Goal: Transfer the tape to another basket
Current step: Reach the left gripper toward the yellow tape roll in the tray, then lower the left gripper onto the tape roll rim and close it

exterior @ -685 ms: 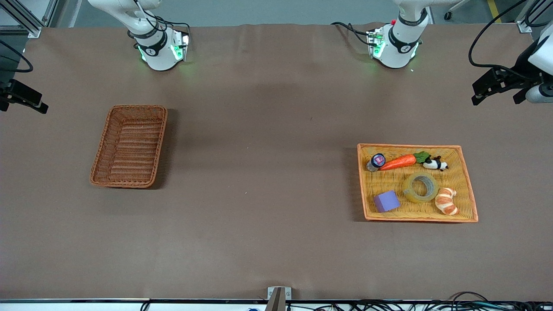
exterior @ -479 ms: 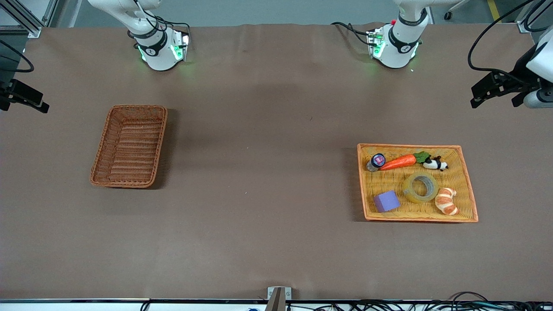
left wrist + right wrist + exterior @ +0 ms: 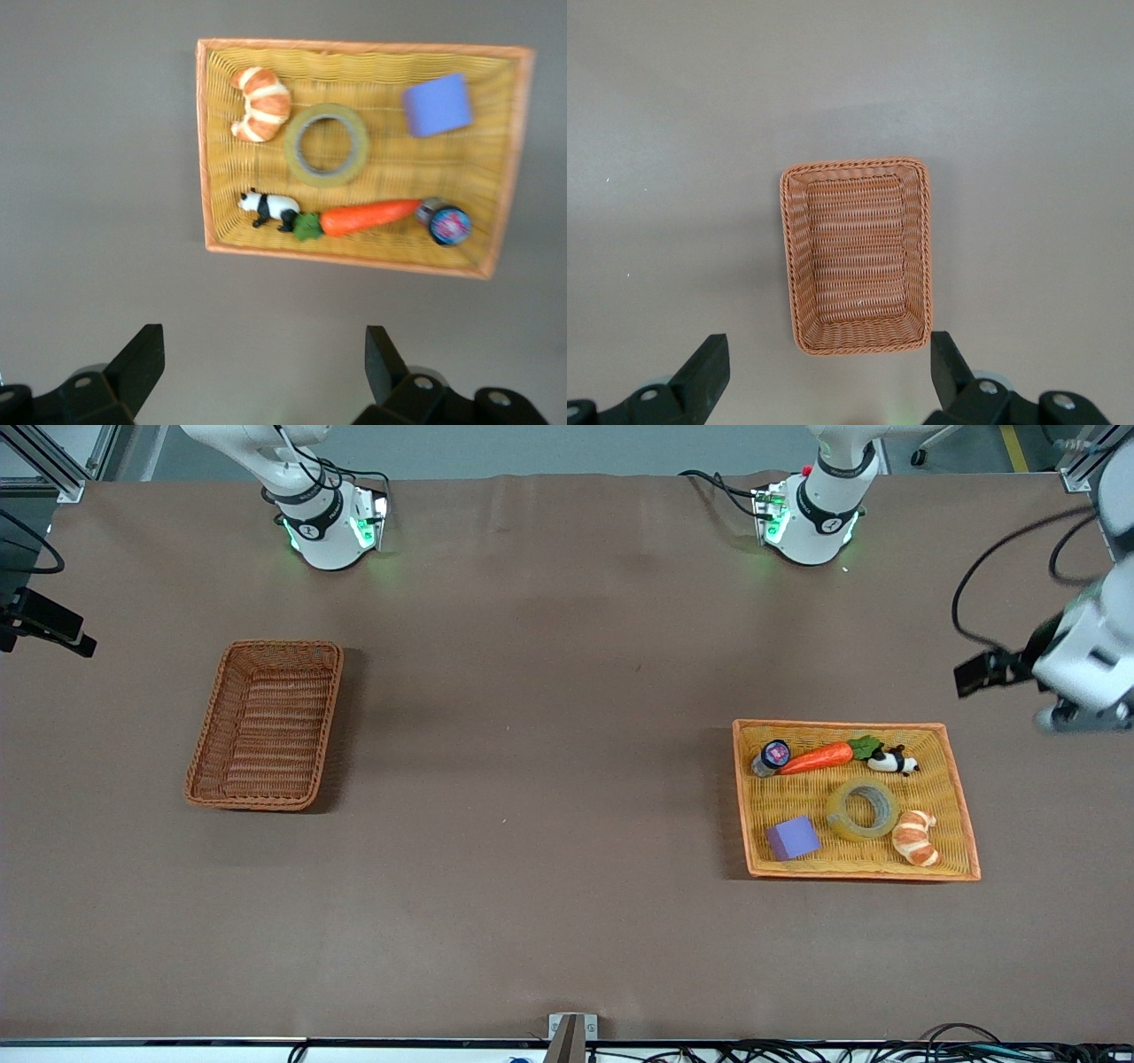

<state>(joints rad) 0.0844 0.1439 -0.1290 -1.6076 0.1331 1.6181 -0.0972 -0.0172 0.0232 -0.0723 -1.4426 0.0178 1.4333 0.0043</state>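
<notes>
The tape's hole (image 3: 862,809) is open and the basket's bottom clear beside the tape's panda-side rim, so my left gripper should go on lowering until its fingers straddle that rim (image 3: 889,807).
The tape (image 3: 840,821), a yellowish-olive ring, lies flat in the orange-yellow basket (image 3: 941,784) between a croissant and a purple block. It also shows in the left wrist view (image 3: 293,147). The reddish-brown wicker basket (image 3: 266,726) sits empty toward the right arm's end of the table, and shows in the right wrist view (image 3: 857,257). My left gripper (image 3: 263,372) is open and empty, high over bare table beside the orange-yellow basket's carrot side; in the front view (image 3: 1076,677) it is at the picture's edge. My right gripper (image 3: 828,372) is open and empty, high over the table near the wicker basket.
The orange-yellow basket (image 3: 390,173) also holds a croissant (image 3: 915,838), a purple block (image 3: 792,838), a toy carrot (image 3: 815,758), a small panda (image 3: 893,761) and a small jar (image 3: 773,755). Brown table cloth lies between the two baskets.
My left gripper has swung down from the table's corner toward the orange-yellow basket. The right arm has hardly moved. The objects have not moved.
</notes>
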